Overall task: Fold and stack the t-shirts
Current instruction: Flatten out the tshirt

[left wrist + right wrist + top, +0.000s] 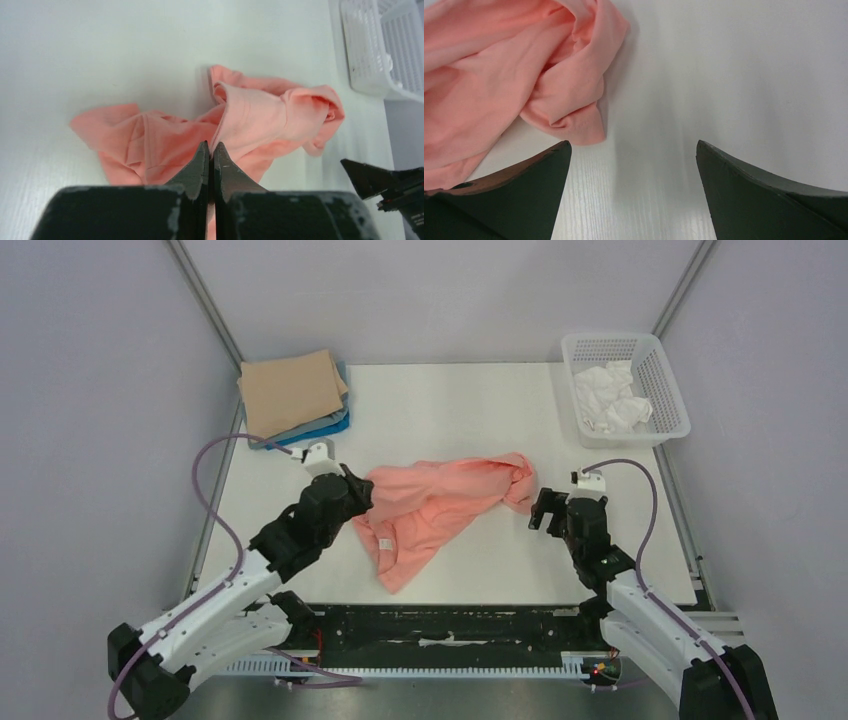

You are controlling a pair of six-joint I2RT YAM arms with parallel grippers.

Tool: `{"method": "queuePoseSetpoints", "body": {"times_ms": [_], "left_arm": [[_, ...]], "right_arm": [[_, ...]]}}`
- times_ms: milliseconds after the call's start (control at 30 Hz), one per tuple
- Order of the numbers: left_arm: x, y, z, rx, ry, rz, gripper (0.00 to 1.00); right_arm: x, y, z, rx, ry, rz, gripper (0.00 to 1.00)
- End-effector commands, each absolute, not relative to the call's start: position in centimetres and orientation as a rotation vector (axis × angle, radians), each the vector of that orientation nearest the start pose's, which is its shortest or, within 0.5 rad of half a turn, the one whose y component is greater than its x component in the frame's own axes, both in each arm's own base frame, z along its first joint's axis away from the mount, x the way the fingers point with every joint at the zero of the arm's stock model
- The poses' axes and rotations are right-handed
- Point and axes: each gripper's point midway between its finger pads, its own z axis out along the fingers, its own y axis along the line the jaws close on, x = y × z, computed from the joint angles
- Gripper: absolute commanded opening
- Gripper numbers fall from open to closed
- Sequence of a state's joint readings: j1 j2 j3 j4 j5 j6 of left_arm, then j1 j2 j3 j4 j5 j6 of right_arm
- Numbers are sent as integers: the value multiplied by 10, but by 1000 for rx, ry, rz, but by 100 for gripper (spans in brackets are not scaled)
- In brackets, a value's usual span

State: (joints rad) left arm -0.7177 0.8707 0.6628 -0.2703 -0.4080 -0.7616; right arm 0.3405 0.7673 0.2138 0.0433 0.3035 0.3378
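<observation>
The t-shirt's bunched end (515, 480) is free next to my open right gripper, so I should keep going toward the t-shirt's raised fold (595, 52) until the gripper's fingers are on both sides of that fold.
A salmon-pink t-shirt (440, 505) lies crumpled across the middle of the table, its right end bunched into a knot. It also shows in the left wrist view (260, 120) and the right wrist view (499, 80). My left gripper (358, 490) is at the shirt's left edge; in its wrist view (211, 147) the jaws are pressed together with pink cloth between them. My right gripper (545, 510) is open and empty just right of the bunched end, over bare table (634, 145). A folded stack, tan on top (292, 390) with blue beneath (330, 427), lies at the back left.
A white mesh basket (668, 390) at the back right holds crumpled white cloth (610, 400). It also shows in the left wrist view (365, 50). Metal frame posts rise at the back corners. A black rail runs along the table's near edge (450, 625).
</observation>
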Motion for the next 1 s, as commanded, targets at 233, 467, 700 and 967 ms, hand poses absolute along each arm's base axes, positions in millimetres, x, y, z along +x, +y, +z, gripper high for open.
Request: {"method": "queuePoseSetpoints", "body": {"times_ms": [233, 467, 700, 967], "left_arm": [[240, -78, 206, -505, 1816, -259, 2], [240, -82, 196, -493, 1844, -256, 2], [242, -85, 191, -484, 1862, -249, 2], [248, -84, 188, -487, 1860, -201, 2]], "right_arm": [[276, 100, 95, 105, 1957, 413, 98], [307, 134, 115, 48, 1974, 541, 94], [343, 156, 109, 56, 2014, 539, 82], [371, 163, 75, 98, 2107, 402, 29]]}}
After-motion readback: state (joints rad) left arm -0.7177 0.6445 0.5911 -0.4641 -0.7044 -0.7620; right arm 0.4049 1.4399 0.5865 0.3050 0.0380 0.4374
